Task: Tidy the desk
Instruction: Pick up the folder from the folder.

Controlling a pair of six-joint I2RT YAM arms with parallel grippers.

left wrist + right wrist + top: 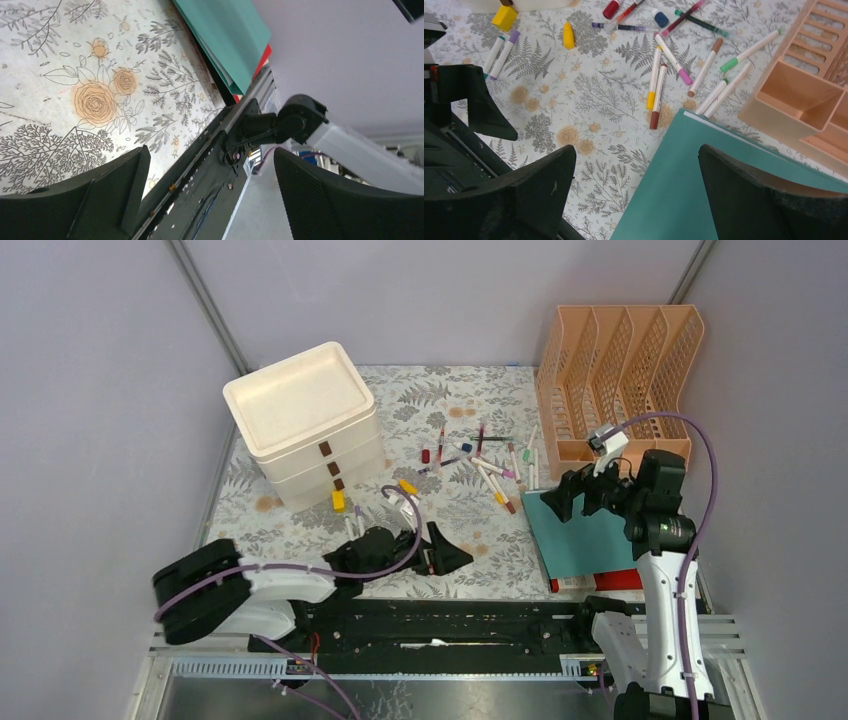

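Note:
My left gripper keeps moving toward the teal folder's facing edge (537, 538), with clear cloth (505, 553) up to that edge, until its open fingers are on either side of the edge, then close.
The desk (440, 390) has a fern-print cloth. Several markers (480, 462) lie scattered at its middle; they also show in the right wrist view (656, 80). A teal folder (575, 530) lies at the near right on a red folder (620, 580). My left gripper (452, 552) is open and empty, low over the front edge, left of the folder; in its own view (210, 152) the desk (75, 60) and teal folder (225, 35) show. My right gripper (575, 502) is open and empty, above the teal folder's (704, 190) far left corner (636, 150).
A cream drawer stack (305, 425) stands at the back left, a peach file rack (620, 370) at the back right. A yellow block (339, 501) and a yellow cap (408, 486) lie near the drawers. A black rail (440, 620) runs along the front.

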